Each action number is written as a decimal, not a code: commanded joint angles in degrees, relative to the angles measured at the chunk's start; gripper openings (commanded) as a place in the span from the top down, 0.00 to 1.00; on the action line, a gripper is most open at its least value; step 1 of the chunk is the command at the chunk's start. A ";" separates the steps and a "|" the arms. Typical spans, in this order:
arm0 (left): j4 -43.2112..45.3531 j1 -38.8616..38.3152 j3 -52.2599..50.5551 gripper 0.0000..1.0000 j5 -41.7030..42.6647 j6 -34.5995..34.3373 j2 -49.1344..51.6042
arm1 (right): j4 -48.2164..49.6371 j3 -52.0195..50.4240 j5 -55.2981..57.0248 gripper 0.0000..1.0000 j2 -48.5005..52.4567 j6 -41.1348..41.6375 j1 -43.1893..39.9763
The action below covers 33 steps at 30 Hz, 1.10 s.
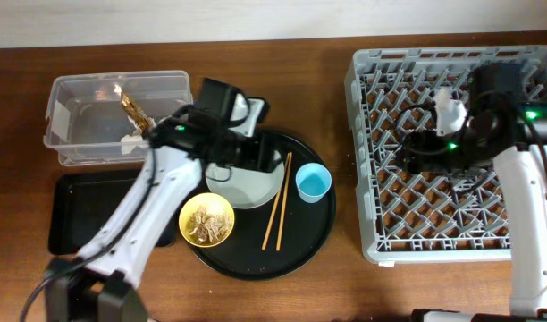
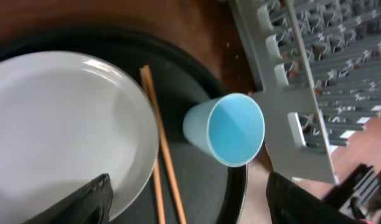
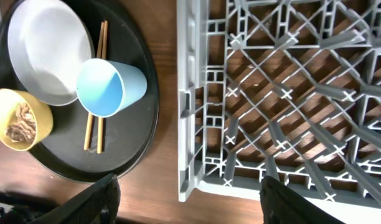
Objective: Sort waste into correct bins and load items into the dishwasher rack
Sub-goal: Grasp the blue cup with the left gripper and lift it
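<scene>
The light-blue cup is near my left gripper and the grey rack (image 1: 434, 215) is under my right gripper, so next my left gripper passes the cup (image 1: 314, 182) to my right gripper.
The pale plate (image 1: 247, 186), the yellow bowl (image 1: 206, 220) with brown food scraps (image 1: 208, 224), the chopsticks (image 1: 276, 201) and the light-blue cup (image 1: 313, 182) sit on the round black tray (image 1: 318, 224). My left gripper (image 1: 260, 159) hovers open over the plate's far edge; the left wrist view shows its open fingers (image 2: 190, 208) with the plate (image 2: 60, 124), chopsticks (image 2: 162, 155) and cup (image 2: 231, 127) ahead. My right gripper (image 1: 415, 154) is open and empty above the grey rack (image 1: 452, 237); its fingers (image 3: 190, 199) hang over the rack's left half (image 3: 197, 155). The pink cup is out of view.
The clear tub (image 1: 72, 89) at the back left holds the shiny wrapper (image 1: 135, 112) and white tissue (image 1: 130, 139). The shallow black tray (image 1: 86, 215) lies in front of it. A strip of bare wood runs between the round tray and the rack.
</scene>
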 commanded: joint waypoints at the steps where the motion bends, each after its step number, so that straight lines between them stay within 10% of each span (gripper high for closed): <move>1: 2.69 -5.03 0.15 0.22 -5.49 0.48 5.60 | 0.02 0.33 2.75 0.26 -0.92 0.48 1.36; 7: 6.58 -9.77 0.13 0.28 -9.40 0.50 13.51 | -0.02 0.33 2.75 0.25 -0.92 0.48 1.36; 15: 6.67 -9.79 0.15 0.94 -9.38 0.50 17.29 | -0.04 0.33 2.75 0.22 -0.90 0.46 1.36; 20: 4.31 -8.61 0.26 1.00 -7.54 0.31 15.67 | 0.00 0.28 3.32 0.12 -0.85 0.44 1.33; 26: 4.74 3.65 0.26 1.00 22.14 0.31 7.87 | 4.37 -0.63 -0.39 0.08 -0.17 0.68 1.33; 33: 8.35 11.96 0.24 1.00 53.37 0.37 7.96 | 9.01 -1.36 -40.28 0.06 1.75 -18.69 1.70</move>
